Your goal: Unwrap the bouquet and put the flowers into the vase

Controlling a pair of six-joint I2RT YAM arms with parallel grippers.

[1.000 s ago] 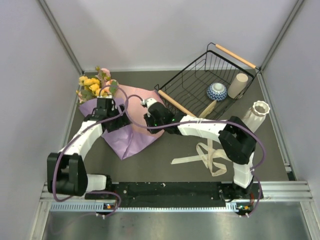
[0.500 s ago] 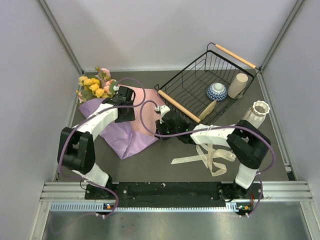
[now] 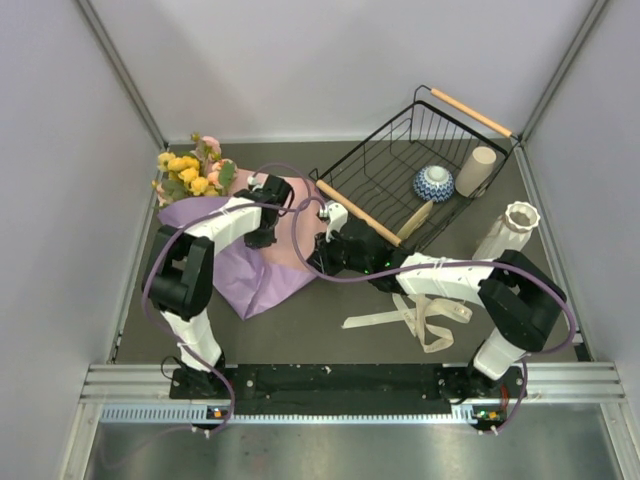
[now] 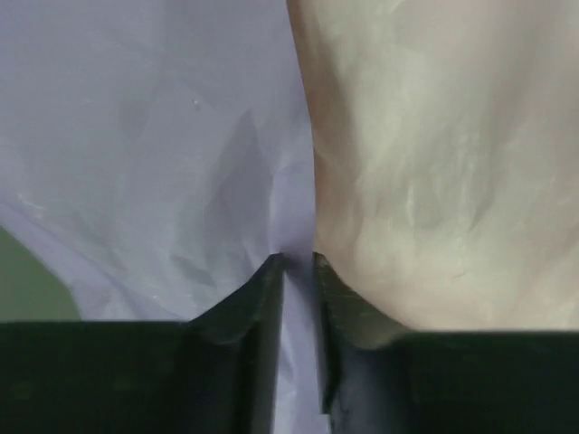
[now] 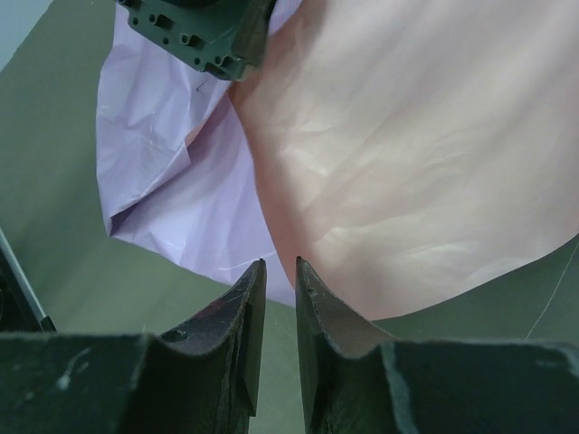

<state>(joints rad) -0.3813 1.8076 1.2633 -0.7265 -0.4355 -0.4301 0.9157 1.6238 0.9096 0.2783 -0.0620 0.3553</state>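
My left gripper is on the pinched fold point(image 4: 294, 215), and the lilac flap point(image 3: 243, 279) lies folded over the flowers' stems. It should peel the fold back and open the paper before it takes the stems.
The bouquet's wrapping paper point(image 3: 250, 282) lies partly open on the table, lilac outside and pink inside, with a lilac flap still folded over the stems. The flowers point(image 3: 190, 175) lie at its far left corner, yellow, pink and peach blooms showing. My left gripper point(image 3: 268, 214) presses on the paper's middle. In the left wrist view its jaws point(image 4: 297, 263) stand almost together, with a lilac fold pinched between them and creases running to the tips. My right gripper point(image 3: 322, 249) sits at the paper's right edge. Its jaws point(image 5: 279, 262) are slightly apart, with the paper's edge showing in the gap. The white ribbed vase point(image 3: 510, 230) stands at the far right.
A black wire basket point(image 3: 372, 160) stands at the back right with a blue-and-white bowl point(image 3: 434, 182) and a cream cup point(image 3: 477, 170) in it. A cream ribbon point(image 3: 420, 312) lies loose on the table by the right arm. The left wrist's green housing point(image 5: 194, 36) shows in the right wrist view.
The left arm has swung right, from beside the flowers to the paper's middle, and its jaws have narrowed onto the paper. The right gripper has shifted slightly right and toward me.
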